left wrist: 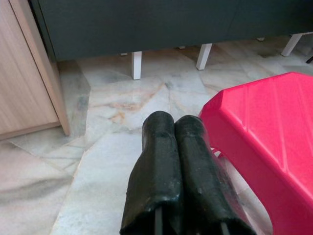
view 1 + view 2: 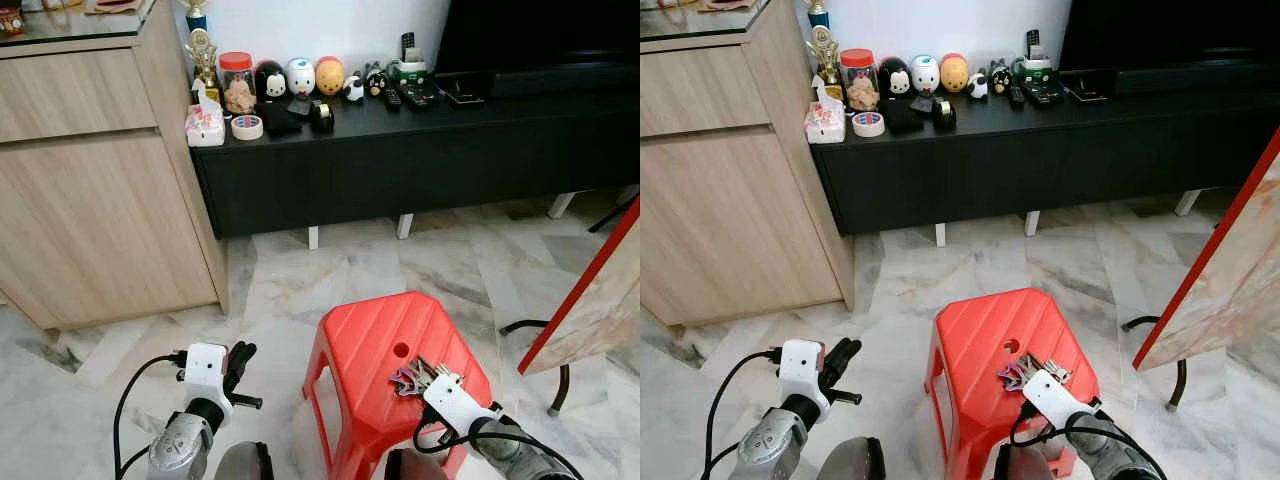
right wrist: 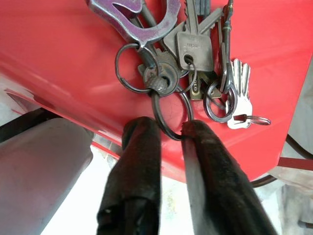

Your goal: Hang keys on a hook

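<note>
I expect the silver keys (image 3: 239,95) to stay on the stool when I lift the lowest key ring, because the silver keys have their own small ring (image 3: 258,120).
A bunch of keys (image 2: 413,378) on rings with a purple carabiner lies on top of a red plastic stool (image 2: 365,335), near its front right edge. My right gripper (image 3: 170,129) reaches over that edge, open by a narrow gap. The lowest key ring (image 3: 168,120) sits between its fingertips and touches one of them. The keys (image 3: 193,49) rest flat on the stool. My left gripper (image 2: 240,362) hovers over the floor to the left of the stool, shut (image 1: 173,125) on nothing.
A low black console (image 2: 400,160) along the wall carries jars, figurines, tape and remotes. A wooden cabinet (image 2: 90,200) stands at the left. A red-edged board (image 2: 600,290) leans at the right over a black metal frame. Marble floor (image 2: 300,280) lies between stool and console.
</note>
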Robot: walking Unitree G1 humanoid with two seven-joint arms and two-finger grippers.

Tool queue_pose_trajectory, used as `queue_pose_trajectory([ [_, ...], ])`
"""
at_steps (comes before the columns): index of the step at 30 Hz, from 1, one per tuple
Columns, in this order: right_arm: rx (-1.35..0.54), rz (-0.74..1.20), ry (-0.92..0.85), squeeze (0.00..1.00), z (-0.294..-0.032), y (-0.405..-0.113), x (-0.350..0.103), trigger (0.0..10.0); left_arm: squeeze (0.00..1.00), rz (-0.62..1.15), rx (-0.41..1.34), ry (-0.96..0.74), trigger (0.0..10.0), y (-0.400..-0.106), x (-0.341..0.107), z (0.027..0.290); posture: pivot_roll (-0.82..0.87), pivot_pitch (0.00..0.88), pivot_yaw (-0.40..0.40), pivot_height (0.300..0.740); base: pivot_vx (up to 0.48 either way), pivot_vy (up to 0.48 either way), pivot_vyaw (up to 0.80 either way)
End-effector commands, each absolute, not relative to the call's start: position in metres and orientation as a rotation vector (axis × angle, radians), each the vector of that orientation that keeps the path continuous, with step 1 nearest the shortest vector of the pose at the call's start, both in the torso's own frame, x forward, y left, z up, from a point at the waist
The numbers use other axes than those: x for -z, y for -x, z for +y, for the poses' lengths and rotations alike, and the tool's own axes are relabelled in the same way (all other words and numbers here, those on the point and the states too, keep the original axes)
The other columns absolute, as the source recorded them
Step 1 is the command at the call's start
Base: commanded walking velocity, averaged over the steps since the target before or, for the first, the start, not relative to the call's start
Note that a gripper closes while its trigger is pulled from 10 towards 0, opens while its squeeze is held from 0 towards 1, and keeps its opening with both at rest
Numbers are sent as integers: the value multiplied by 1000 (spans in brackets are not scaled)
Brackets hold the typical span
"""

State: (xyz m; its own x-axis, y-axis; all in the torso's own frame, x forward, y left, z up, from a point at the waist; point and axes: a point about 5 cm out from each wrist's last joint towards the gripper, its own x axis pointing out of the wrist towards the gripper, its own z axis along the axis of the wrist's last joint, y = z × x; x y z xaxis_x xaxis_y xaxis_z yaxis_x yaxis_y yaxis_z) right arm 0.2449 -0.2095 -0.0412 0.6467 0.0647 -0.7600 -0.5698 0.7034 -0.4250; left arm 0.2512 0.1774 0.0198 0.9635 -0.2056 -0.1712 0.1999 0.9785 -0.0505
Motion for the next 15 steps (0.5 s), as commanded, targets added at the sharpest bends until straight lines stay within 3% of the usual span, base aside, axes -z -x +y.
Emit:
queue_pose_trajectory([
  [1, -378, 773, 725, 0, -211, -252, 36, 0, 0, 215, 211, 26, 10000, -248, -13, 176, 4, 25, -29, 615, 0, 0, 0],
  [15, -339, 688, 631, 0, -202, -259, 30, 0, 0, 217, 198, 17, 10000, -247, -13, 181, 8, 19, -32, 615, 0, 0, 0],
])
